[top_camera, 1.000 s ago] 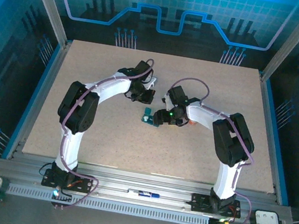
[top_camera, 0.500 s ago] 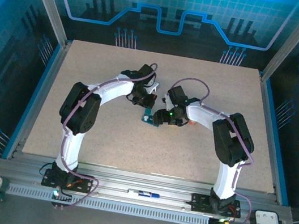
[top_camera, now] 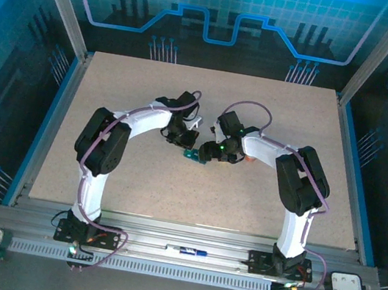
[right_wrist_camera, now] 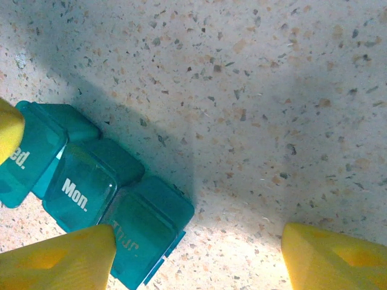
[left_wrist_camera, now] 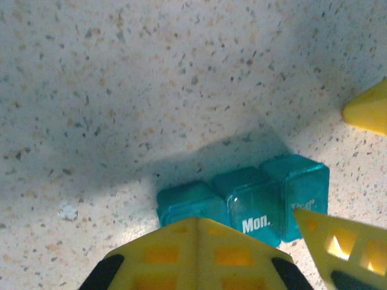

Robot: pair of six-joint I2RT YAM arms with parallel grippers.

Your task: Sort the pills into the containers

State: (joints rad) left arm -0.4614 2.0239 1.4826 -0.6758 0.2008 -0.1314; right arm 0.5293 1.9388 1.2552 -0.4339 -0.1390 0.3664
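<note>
I should keep pushing down with my left gripper's shut fingers on the Wed. lid (right_wrist_camera: 34, 156), which sits slightly raised under them, until it is level with the Mon. lid (right_wrist_camera: 80, 186).
The containers are a dark teal pill box (top_camera: 193, 157) of three joined compartments lying mid-table. In the left wrist view the pill box (left_wrist_camera: 242, 198) shows a "Mon." lid in the middle, and my left gripper (left_wrist_camera: 196, 220) is shut with its tip over the end compartment beside it. In the right wrist view the pill box (right_wrist_camera: 91, 187) lies at the lower left. My right gripper (right_wrist_camera: 199, 241) is open, one finger (right_wrist_camera: 60, 254) against the "Thur" compartment and the other out over bare table. Seen from above, the left gripper (top_camera: 188, 143) and right gripper (top_camera: 206, 154) flank the box. The pills are out of view.
The speckled beige table (top_camera: 259, 200) spreads widely around the box, bounded by a blue rim and aluminium posts. The right gripper's yellow finger (left_wrist_camera: 369, 112) shows at the right edge of the left wrist view.
My left gripper has come down toward the near side, closing in on the pill box. The right gripper and the box have stayed in place.
</note>
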